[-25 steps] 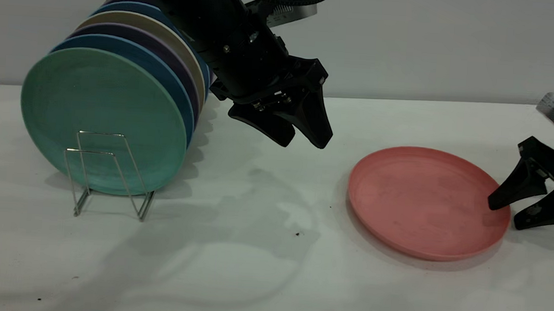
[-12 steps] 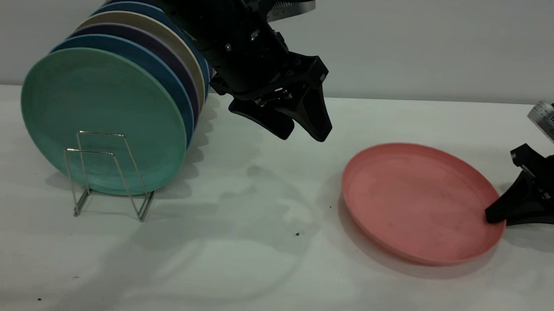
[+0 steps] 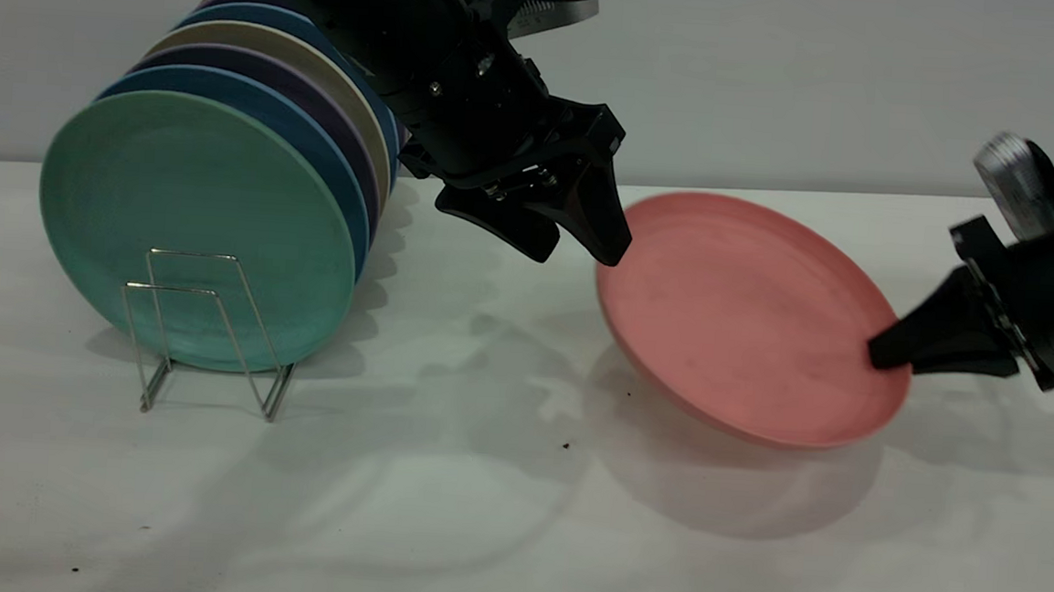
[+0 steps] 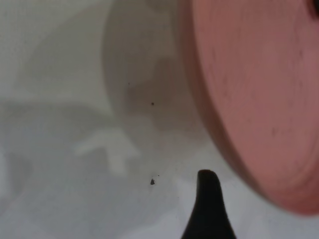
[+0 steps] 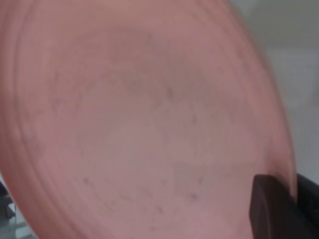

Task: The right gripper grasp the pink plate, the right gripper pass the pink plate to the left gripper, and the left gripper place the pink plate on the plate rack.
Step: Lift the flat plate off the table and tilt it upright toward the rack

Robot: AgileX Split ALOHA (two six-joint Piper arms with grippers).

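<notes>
I should grip the opposite rim (image 3: 638, 208) with my left gripper before my right gripper opens, because my right gripper holds the pink plate's rim (image 3: 902, 394) farthest from the plate rack.
The pink plate (image 3: 745, 318) is off the table and tilted, its face turned toward the exterior camera. My right gripper (image 3: 880, 354) is shut on its right rim and holds it up. In the right wrist view the plate (image 5: 139, 124) fills the frame, with one black finger (image 5: 269, 209) pressed on its face at the rim. My left gripper (image 3: 577, 258) is open and empty, its tips just beside the plate's upper left rim. The left wrist view shows one fingertip (image 4: 207, 199) beside the plate's edge (image 4: 249, 89). The plate rack (image 3: 216, 293) stands at the left.
Several upright plates fill the rack, a teal-green plate (image 3: 194, 212) at the front. Two wire loops stand free in front of it. The white table (image 3: 441, 510) spreads below the plate's shadow. A grey wall runs behind.
My right gripper closed on the plate's rim, then lifted and tilted the plate and carried it left toward my left gripper. The left arm barely moved.
</notes>
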